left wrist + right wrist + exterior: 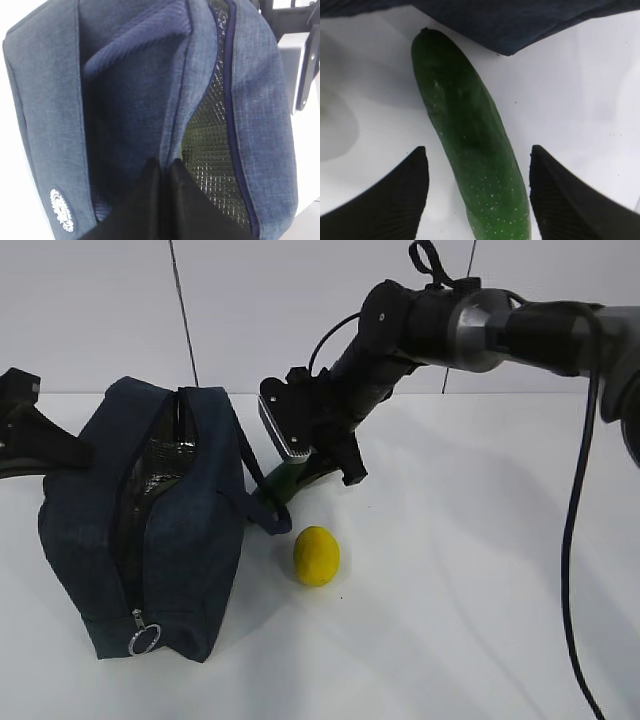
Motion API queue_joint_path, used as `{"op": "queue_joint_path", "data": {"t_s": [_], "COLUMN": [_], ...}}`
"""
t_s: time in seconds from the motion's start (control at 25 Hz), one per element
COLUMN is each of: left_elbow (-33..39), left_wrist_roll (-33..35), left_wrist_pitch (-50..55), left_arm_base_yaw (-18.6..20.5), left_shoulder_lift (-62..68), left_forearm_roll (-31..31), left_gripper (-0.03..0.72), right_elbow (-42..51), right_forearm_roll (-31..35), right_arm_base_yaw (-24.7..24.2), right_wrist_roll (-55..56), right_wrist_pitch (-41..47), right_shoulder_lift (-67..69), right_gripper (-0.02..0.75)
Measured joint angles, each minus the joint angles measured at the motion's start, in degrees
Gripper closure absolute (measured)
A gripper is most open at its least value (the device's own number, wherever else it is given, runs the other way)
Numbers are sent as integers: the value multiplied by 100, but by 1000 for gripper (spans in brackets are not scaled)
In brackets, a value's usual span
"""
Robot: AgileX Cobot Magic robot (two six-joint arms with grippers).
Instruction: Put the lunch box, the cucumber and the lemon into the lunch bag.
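Observation:
I expect the dark green cucumber (284, 480) to sink all the way inside when I lower it along the lunch bag's long unzipped opening (153, 470), because that opening is wide open.
The navy lunch bag (190, 540) lies on the white table at the left, its top zipper undone and the silvery lining (210, 150) showing. My left gripper (161, 162) is shut, pinching the fabric edge of the bag's (45, 100) opening; in the exterior view it (70, 452) sits at the bag's far left side. The dark green cucumber (470, 150) lies flat beside the bag. My right gripper (478, 147) is open and straddles it, with table showing between each finger and the cucumber (285, 480). The yellow lemon (316, 555) rests in front.
A loop handle (268, 508) of the bag hangs down close to the cucumber's end. A silver ring pull (144, 638) sits at the bag's near end. The right arm (480, 330) reaches in from the upper right, its cable (572, 540) hanging at the right.

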Motion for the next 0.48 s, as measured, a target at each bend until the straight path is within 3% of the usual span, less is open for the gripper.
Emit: {"op": "queue_joint_path", "data": {"t_s": [0.48], "left_elbow": [0], "left_wrist_roll": [0], "left_wrist_pitch": [8], "left_arm_base_yaw": [0], "left_shoulder_lift": [0], "left_forearm_roll": [-20], "left_gripper": [692], "right_elbow": [0], "right_forearm_roll": [0], "right_arm_base_yaw": [22], "right_wrist_roll": [-82], "right_wrist_pitch": [-152], "right_shoulder_lift": [84], "right_gripper": [288]}}
